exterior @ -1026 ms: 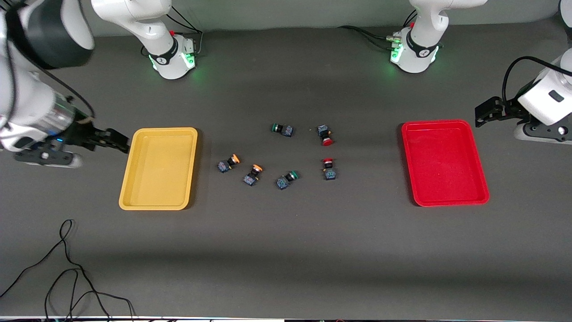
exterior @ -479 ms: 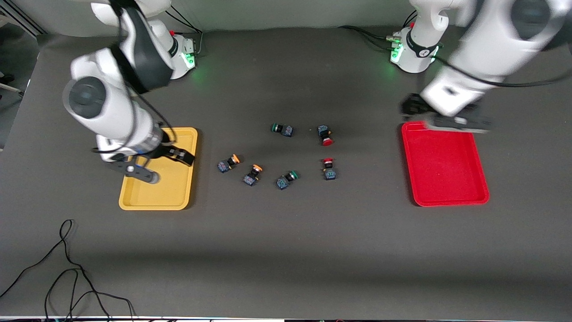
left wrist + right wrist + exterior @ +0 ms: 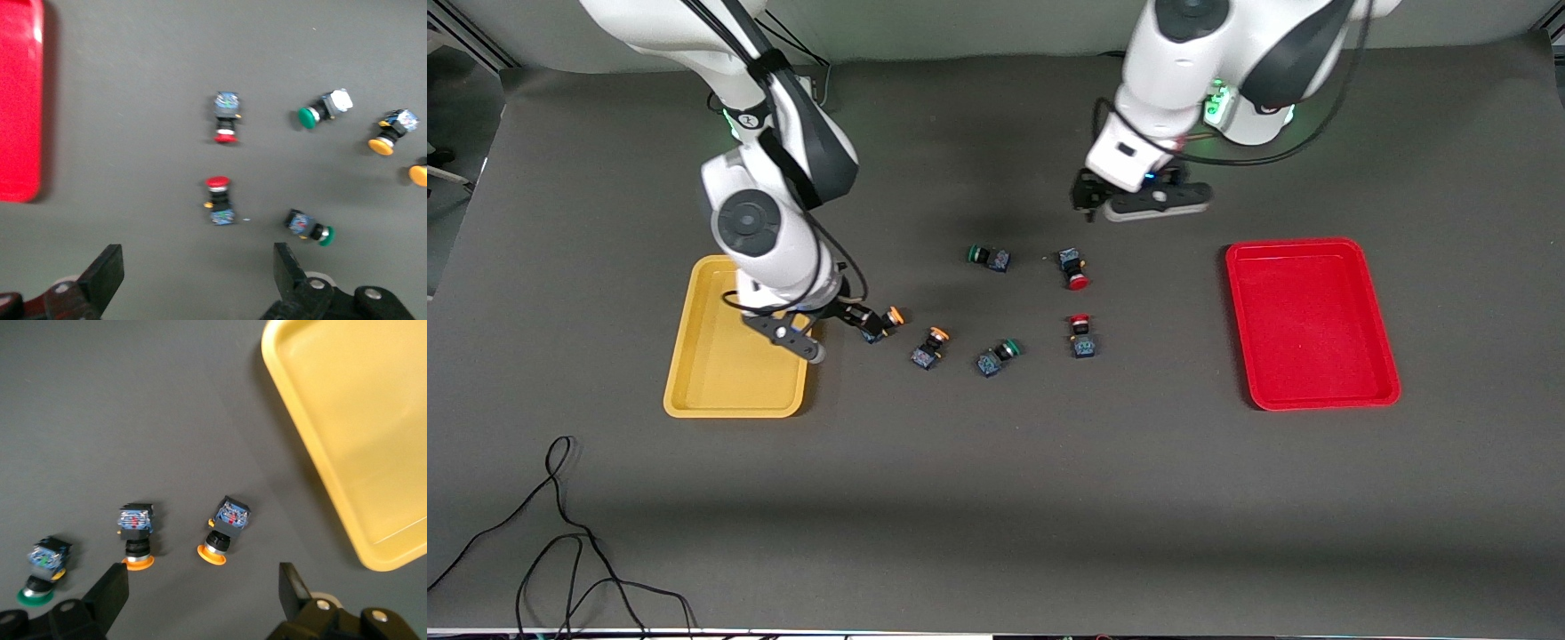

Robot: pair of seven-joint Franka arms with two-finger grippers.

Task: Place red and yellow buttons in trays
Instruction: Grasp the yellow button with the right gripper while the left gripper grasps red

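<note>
I should keep going down to the yellow button (image 3: 221, 539) nearest the yellow tray until my right gripper's open fingers are on both sides of its blue body (image 3: 231, 515). The button lies clear and in line with them.
Two yellow buttons (image 3: 882, 323) (image 3: 931, 347) and two red buttons (image 3: 1074, 269) (image 3: 1082, 335) lie loose on the table between the yellow tray (image 3: 703, 360) and the red tray (image 3: 1307, 320). My right gripper (image 3: 852, 316) is open and empty, over the table between the yellow tray and the closest yellow button. Its wrist view shows both yellow buttons (image 3: 223, 530) (image 3: 137, 537) just ahead of the gripper (image 3: 203, 593). My left gripper (image 3: 1087, 197) is open and empty, over bare table close to one red button. Its wrist view shows the gripper (image 3: 198, 277) and both red buttons (image 3: 227, 119) (image 3: 219, 200).
Two green-capped switches (image 3: 997, 356) (image 3: 988, 257) lie among the buttons. Both trays hold nothing. The right arm's wrist covers part of the yellow tray. A loose black cable (image 3: 560, 533) lies by the table's front edge toward the right arm's end.
Both arms swung in toward the middle. The right gripper went from the outer side of the yellow tray to beside a yellow button. The left gripper went from the red tray's edge to near a red button.
</note>
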